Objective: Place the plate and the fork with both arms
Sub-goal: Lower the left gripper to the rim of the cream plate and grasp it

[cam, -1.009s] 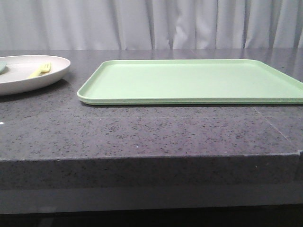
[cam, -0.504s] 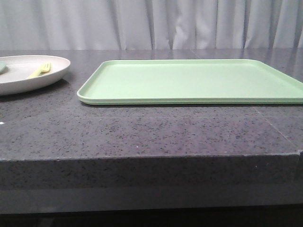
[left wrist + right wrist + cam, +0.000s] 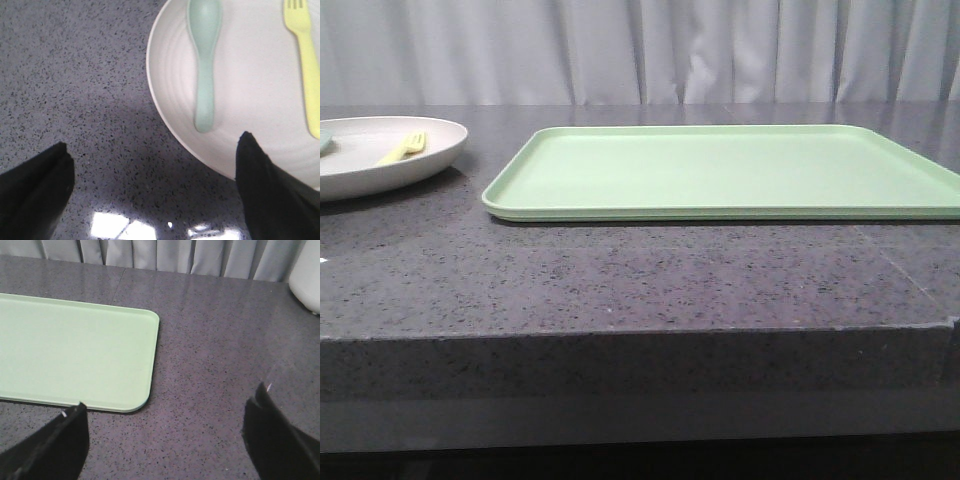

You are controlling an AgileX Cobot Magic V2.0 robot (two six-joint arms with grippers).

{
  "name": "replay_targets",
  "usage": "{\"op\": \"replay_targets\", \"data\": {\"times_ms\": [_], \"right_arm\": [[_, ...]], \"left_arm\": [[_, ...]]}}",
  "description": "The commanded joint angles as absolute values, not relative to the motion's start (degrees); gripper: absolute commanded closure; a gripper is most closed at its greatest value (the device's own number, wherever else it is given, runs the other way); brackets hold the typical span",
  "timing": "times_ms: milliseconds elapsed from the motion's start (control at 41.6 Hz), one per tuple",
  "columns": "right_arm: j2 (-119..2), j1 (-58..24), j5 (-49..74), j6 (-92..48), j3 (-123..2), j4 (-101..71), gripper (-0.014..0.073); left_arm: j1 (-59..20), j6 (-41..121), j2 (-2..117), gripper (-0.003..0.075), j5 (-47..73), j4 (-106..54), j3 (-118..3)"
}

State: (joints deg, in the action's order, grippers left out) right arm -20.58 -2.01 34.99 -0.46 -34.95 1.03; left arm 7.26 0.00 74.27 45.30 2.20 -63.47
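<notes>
The plate's near rim is clear of the spoon beside open table (image 3: 127, 142), so my left gripper keeps going down until its fingers straddle that rim (image 3: 174, 130), then close.
The off-white plate (image 3: 370, 160) sits at the far left of the dark stone table. The pale-yellow fork (image 3: 405, 148) lies in it, beside a pale blue-green spoon (image 3: 205, 60). In the left wrist view the plate (image 3: 250, 100) and the fork (image 3: 307, 75) show close up. My left gripper (image 3: 155, 155) is open and empty, hovering over the plate's near rim, one finger (image 3: 265, 190) over the plate and the other over bare table. My right gripper (image 3: 170, 410) is open and empty above bare table beside the tray's corner. Neither arm shows in the front view.
A flat light-green tray (image 3: 730, 170) lies across the middle and right of the table; it also shows in the right wrist view (image 3: 70, 350). A white rounded object (image 3: 306, 275) stands at the table's far corner. Grey curtains hang behind. The table's front edge runs near the camera.
</notes>
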Motion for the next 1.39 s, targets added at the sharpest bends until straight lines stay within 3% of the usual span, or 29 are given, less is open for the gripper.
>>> {"op": "replay_targets", "data": {"times_ms": [0, 168, 408, 600, 1201, 1369], "right_arm": [[-21.5, -1.7, 30.7, -0.9, -36.8, 1.8, -0.0041], [-21.5, -1.7, 30.7, -0.9, -36.8, 1.8, -0.0041], [-21.5, -1.7, 30.7, -0.9, -36.8, 1.8, -0.0041], [-21.5, -1.7, 30.7, -0.9, -36.8, 1.8, -0.0041], [-21.5, -1.7, 30.7, -0.9, -36.8, 1.8, -0.0041], [-21.5, -1.7, 30.7, -0.9, -36.8, 1.8, -0.0041]], "left_arm": [[11.4, 7.0, 77.4, 0.0092, 43.9, -7.4, -68.2], [17.2, 14.1, 84.7, 0.0092, 44.2, -22.4, -72.2], [18.9, 14.7, 92.8, 0.0118, 43.9, -25.8, -76.4], [18.9, 14.7, 96.7, 0.0207, 42.0, -29.7, -76.6], [18.9, 14.8, 98.1, 0.0588, 41.0, -31.3, -76.6], [18.8, 14.8, 98.1, 0.0648, 42.1, -31.3, -76.6]]}}
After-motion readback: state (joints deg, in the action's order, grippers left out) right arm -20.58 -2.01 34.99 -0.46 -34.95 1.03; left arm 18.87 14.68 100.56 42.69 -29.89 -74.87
